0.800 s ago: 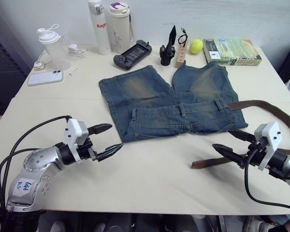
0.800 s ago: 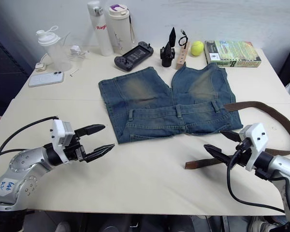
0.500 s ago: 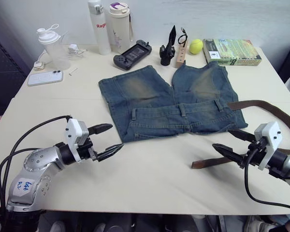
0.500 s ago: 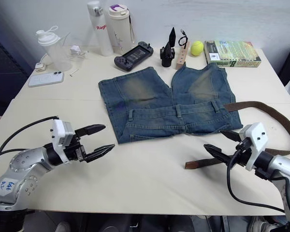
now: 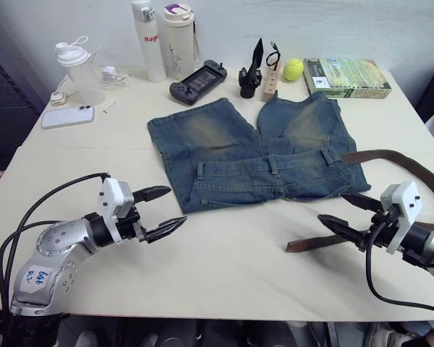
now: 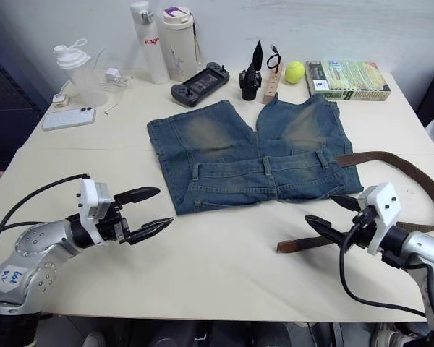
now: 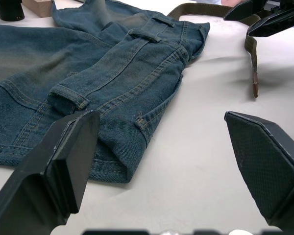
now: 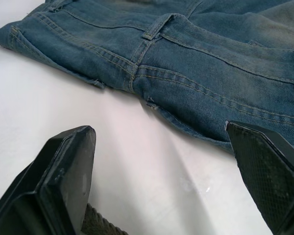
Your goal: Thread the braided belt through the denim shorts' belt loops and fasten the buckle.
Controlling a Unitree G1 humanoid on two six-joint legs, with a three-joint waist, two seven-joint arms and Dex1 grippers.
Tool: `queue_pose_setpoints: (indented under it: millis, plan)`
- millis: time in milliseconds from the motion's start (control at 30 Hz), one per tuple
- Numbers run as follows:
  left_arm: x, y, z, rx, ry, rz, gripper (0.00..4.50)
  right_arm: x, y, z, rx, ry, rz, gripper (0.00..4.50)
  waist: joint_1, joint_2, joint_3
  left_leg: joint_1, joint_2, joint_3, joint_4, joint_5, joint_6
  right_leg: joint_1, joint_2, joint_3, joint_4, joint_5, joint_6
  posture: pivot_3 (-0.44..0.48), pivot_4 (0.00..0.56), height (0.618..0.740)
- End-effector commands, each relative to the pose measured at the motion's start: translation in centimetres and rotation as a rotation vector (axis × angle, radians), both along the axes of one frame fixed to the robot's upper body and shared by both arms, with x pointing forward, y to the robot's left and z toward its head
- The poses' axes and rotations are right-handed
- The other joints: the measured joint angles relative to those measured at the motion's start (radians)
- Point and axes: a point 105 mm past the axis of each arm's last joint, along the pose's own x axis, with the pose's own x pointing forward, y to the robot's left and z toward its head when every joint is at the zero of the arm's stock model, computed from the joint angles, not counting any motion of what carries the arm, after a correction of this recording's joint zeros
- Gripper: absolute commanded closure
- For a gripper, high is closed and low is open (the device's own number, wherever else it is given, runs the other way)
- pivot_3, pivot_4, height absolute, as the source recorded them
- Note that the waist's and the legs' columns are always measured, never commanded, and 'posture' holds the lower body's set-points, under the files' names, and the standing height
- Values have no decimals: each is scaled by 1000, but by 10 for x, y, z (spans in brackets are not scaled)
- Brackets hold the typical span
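The braided belt's curved part (image 5: 432,182) is standing on its narrow edge, so the robot needs to turn the braided belt's tip flat against the waistband before guiding it through the belt loop.
The denim shorts (image 5: 253,148) lie flat mid-table, waistband toward me, with belt loops (image 5: 273,165) standing across it. The braided belt (image 5: 412,168) curves on the table right of the shorts, outside the loops, and its brown tip (image 5: 304,244) lies near the front. The buckle is out of view. My left gripper (image 5: 175,206) is open, hovering just off the shorts' near left corner. My right gripper (image 5: 333,207) is open above the belt's tip end, holding nothing. The left wrist view shows the waistband (image 7: 132,54) and belt (image 7: 252,54).
Along the far edge stand a shaker cup (image 5: 79,69), two bottles (image 5: 149,40), a handheld game console (image 5: 197,81), a black tool (image 5: 252,72), a wooden block (image 5: 271,83), a tennis ball (image 5: 294,69) and a book (image 5: 347,76). A phone (image 5: 67,116) lies far left.
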Motion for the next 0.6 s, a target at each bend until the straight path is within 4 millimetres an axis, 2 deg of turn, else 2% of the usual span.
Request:
queue_pose_setpoints:
  millis: [33,167,267,433,600]
  plan:
    - [-1,-1,9,1,-42,-6,47,1,-5,11,-14,-53,-18,0,0,0,0,0,0,0,0,0,0,0,0,0,0,0,0,0,150,724]
    - [-4,-6,8,9,-31,-48,47,0,-6,9,-74,-21,12,0,0,0,0,2,0,0,0,0,0,2,0,0,0,0,0,0,150,724]
    - [-14,-15,5,46,-12,-149,47,-3,1,17,-144,23,126,0,-1,0,0,2,0,1,0,0,1,2,0,1,0,0,0,0,150,724]
    - [-47,-34,-5,151,72,-444,47,-7,7,12,-383,187,349,0,-7,0,0,4,1,3,0,-1,1,2,0,3,-1,0,0,0,150,724]
    - [-42,-36,-2,159,43,-457,47,-8,3,2,-500,282,444,0,-6,0,0,3,3,4,1,-3,1,2,-1,3,-3,0,0,0,150,724]
